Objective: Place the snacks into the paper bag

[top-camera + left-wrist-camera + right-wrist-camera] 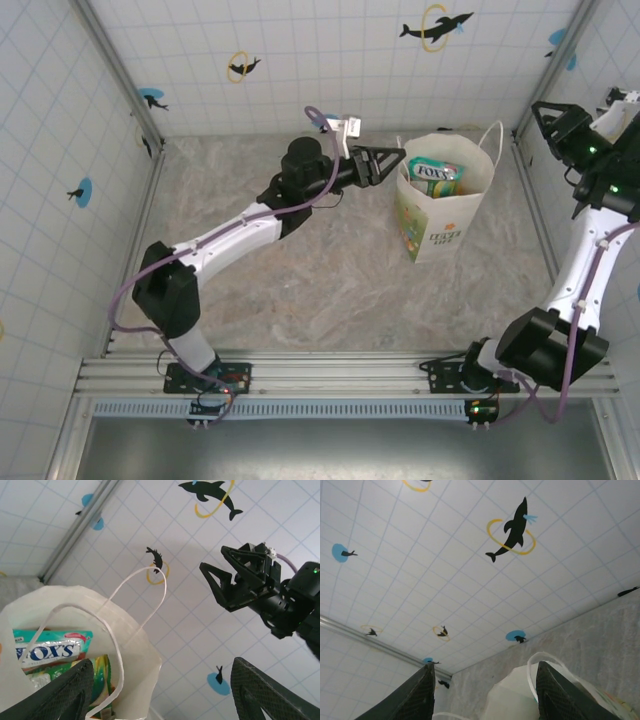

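My two grippers will carry the bag [441, 212] by its handles, and it will stay upright and open, because the white paper bag's sides stand up around its opening [446, 165].
The white paper bag [447, 215] stands upright at the back right of the table, its mouth open. Snacks lie inside it, a green-and-white packet [433, 176] on top; in the left wrist view that packet [47, 649] rests on a yellow-green one [97, 677]. My left gripper [392, 161] is open at the bag's left rim. In its wrist view the left gripper [165, 697] has the bag's rim [140, 652] and a string handle [117, 655] between its wide jaws, not pinched. My right gripper [548, 122] hangs open, high to the bag's right, with nothing between its fingers.
Tiled walls with dolphin stickers [436, 27] close in the marbled table [300, 270] on three sides. A metal corner post [120, 70] stands at the back left. In the right wrist view the bag [520, 700] and a handle loop [540, 660] lie below the right gripper [485, 700].
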Available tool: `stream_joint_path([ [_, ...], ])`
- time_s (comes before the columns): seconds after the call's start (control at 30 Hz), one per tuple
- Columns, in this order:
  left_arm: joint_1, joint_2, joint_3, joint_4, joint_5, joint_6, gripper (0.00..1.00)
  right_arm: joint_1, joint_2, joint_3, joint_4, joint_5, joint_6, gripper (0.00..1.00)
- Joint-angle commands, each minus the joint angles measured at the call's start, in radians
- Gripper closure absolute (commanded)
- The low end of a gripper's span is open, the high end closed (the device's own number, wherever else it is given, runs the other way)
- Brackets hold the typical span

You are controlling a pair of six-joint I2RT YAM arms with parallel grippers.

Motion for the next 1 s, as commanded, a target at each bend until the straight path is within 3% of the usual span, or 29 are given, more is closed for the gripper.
stream_joint_path([
  [0.0, -0.005, 0.03, 0.039, 0.097, 0.046, -0.106, 0.28, 0.003, 0.014, -0.048, 0.075, -0.065, 0.04, 0.45],
  [0.7, -0.007, 0.134, 0.116, 0.204, 0.09, -0.205, 0.35, 0.172, 0.137, -0.102, 0.116, -0.036, -0.006, 0.46],
  [0.97, -0.007, 0.151, 0.123, 0.211, 0.074, -0.197, 0.41, 0.19, 0.145, -0.103, 0.116, -0.006, -0.024, 0.57],
])
